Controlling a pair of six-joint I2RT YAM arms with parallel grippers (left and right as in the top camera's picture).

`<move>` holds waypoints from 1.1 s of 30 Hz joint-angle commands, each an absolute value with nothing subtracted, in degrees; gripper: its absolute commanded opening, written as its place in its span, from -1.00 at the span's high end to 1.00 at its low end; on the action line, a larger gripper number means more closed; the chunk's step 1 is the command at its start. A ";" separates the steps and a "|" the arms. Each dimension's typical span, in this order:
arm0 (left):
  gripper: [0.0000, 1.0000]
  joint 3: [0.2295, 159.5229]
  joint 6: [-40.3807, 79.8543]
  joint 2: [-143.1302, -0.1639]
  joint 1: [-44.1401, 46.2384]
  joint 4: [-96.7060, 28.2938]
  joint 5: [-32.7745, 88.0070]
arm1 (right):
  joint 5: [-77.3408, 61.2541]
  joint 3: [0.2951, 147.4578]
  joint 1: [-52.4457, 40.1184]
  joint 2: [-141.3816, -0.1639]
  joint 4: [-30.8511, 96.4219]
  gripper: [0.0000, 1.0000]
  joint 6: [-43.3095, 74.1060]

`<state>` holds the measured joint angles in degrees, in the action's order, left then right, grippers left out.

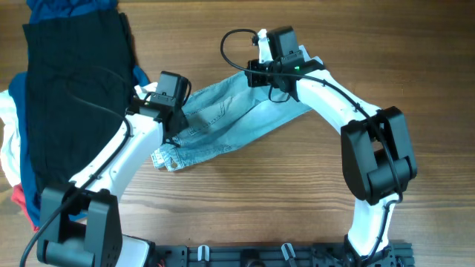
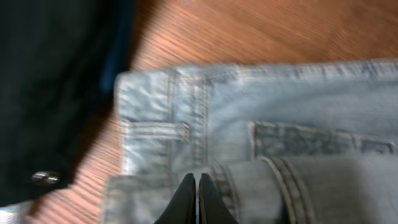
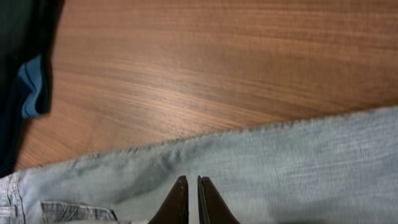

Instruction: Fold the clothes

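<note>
The turned-over layer of denim ends short with the pocket below it showing, so next my left gripper pulls that layer up to the shorts' far edge.
The light blue denim shorts lie slanted across the middle of the wooden table, with one end at the lower left and the other at the upper right. My left gripper is at their left part. In the left wrist view its jaws are pressed together on a turned-over layer of denim, near a pocket and the waistband. My right gripper is at the far edge of the shorts. In the right wrist view its jaws are nearly closed, with pale denim between them.
A large black garment lies on a pile of navy, white and red clothes at the far left, close to my left arm. It also shows in the left wrist view and the right wrist view. Bare wooden table lies in front.
</note>
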<state>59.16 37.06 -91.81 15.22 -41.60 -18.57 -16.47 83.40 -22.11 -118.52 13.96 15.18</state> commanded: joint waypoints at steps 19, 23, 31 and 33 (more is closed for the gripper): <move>0.92 65.12 16.69 -86.06 26.79 -60.05 4.49 | -21.96 84.53 -15.14 -111.39 31.38 -0.08 13.52; 0.92 63.86 16.67 -91.29 26.81 -60.38 7.05 | -21.91 84.53 -15.14 -111.39 31.29 -0.16 13.50; 0.92 63.75 18.04 -100.51 26.41 -53.95 0.93 | -21.91 84.53 -15.14 -111.39 31.11 -0.18 13.47; 0.92 63.75 22.44 -102.06 25.26 -52.01 -4.45 | -21.63 84.53 -15.14 -111.39 31.11 -0.18 13.47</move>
